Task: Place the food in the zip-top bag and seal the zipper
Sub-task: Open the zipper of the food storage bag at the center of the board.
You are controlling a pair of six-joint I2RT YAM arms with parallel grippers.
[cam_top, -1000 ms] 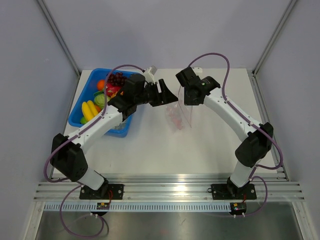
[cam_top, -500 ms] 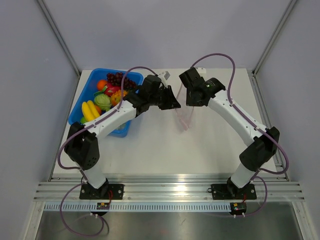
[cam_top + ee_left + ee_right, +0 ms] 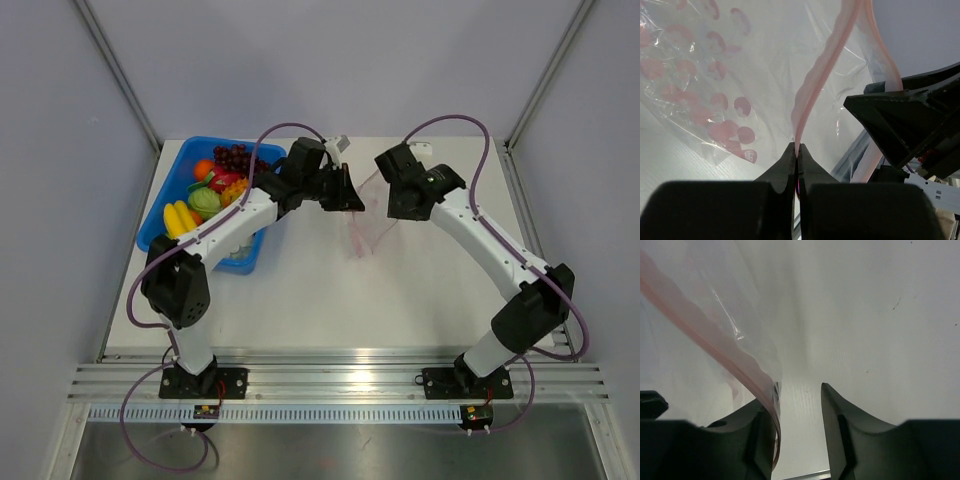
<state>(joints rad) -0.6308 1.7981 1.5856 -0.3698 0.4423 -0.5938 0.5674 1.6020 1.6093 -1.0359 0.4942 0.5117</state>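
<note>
The zipper's edge (image 3: pixel 765 399) is already between the open fingers of my right gripper. Next, my right gripper should close on it before my left gripper lets go.
The zip-top bag (image 3: pixel 366 222) hangs clear and crinkly between the two grippers above the table. My left gripper (image 3: pixel 351 201) is shut on its pink zipper (image 3: pixel 816 75); the strip rises straight out of the pinched tips of that gripper (image 3: pixel 798 149). My right gripper (image 3: pixel 798 392) stands open just right of the bag. The zipper (image 3: pixel 705 327) drapes over its left finger (image 3: pixel 762 412) and the zipper's edge lies between the jaws. The food sits in the blue tray (image 3: pixel 172 168): purple grapes (image 3: pixel 233 157), an orange (image 3: pixel 203 168), pale cabbage (image 3: pixel 205 203), yellow bananas (image 3: pixel 180 219).
The tray stands at the table's back left, right beside the left arm. The right gripper's black body (image 3: pixel 912 120) shows close behind the bag in the left wrist view. Metal frame posts rise at the back corners and a rail (image 3: pixel 340 380) runs along the near edge.
My left gripper reached across to the bag and shut on its zipper edge. My right gripper, shut on the bag before, has opened and shifted a little right.
</note>
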